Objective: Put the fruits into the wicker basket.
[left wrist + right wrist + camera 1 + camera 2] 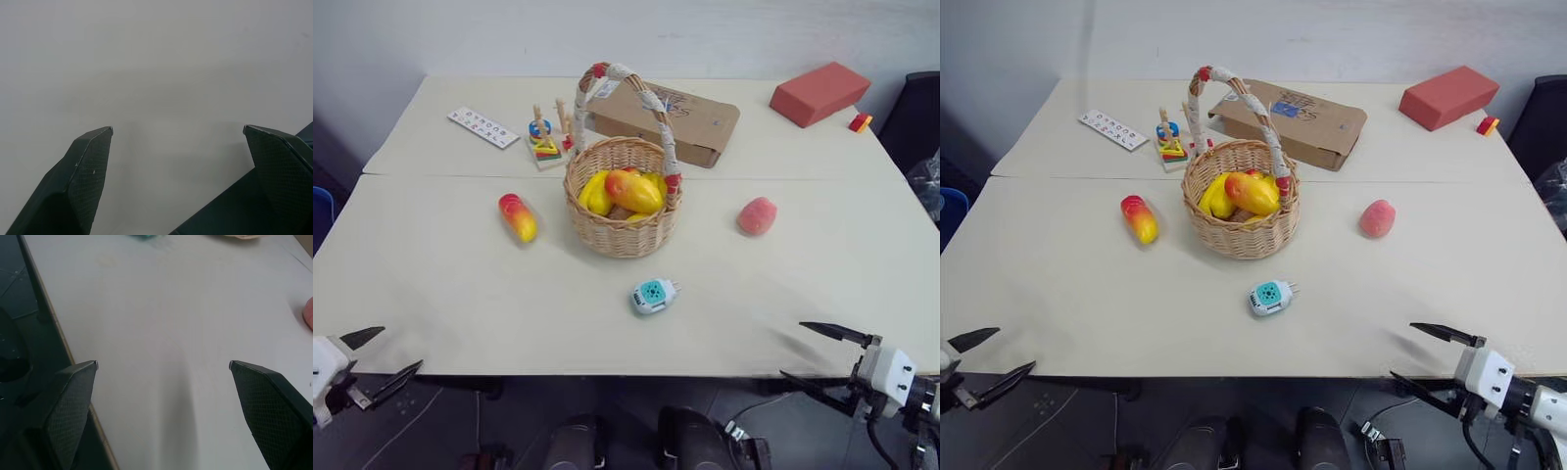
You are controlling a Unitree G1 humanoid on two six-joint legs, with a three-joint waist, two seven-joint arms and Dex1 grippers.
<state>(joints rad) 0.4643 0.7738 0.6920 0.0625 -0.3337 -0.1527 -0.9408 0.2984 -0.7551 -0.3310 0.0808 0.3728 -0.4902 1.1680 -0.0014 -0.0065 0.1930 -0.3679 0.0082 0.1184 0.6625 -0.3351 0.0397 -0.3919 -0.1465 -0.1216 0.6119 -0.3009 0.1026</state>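
Observation:
The gadget lies free in front of the wicker basket with its prongs (pixel 675 287) toward my right gripper, so I should keep moving in until my fingers close on the gadget's sides (pixel 652 296).
The wicker basket (pixel 623 210) stands mid-table with its tall white-wrapped handle up; yellow and red-orange fruits (pixel 632 190) lie inside it. A red-to-yellow mango (pixel 518 217) lies on the table left of the basket. A round pink peach (pixel 757 215) rests to the basket's right, and its edge also shows in the right wrist view (pixel 308 314). My left gripper (pixel 382 355) hangs open at the table's near left edge. My right gripper (pixel 813 352) is open at the near right edge. Both hold nothing.
A small white and teal gadget (pixel 653 295) lies in front of the basket. Behind it are a flat cardboard box (pixel 680 119), a ring-stacking toy (pixel 544 140) and a white remote-like strip (pixel 482 126). A red block (pixel 819 93) sits at the far right of the table (pixel 450 294).

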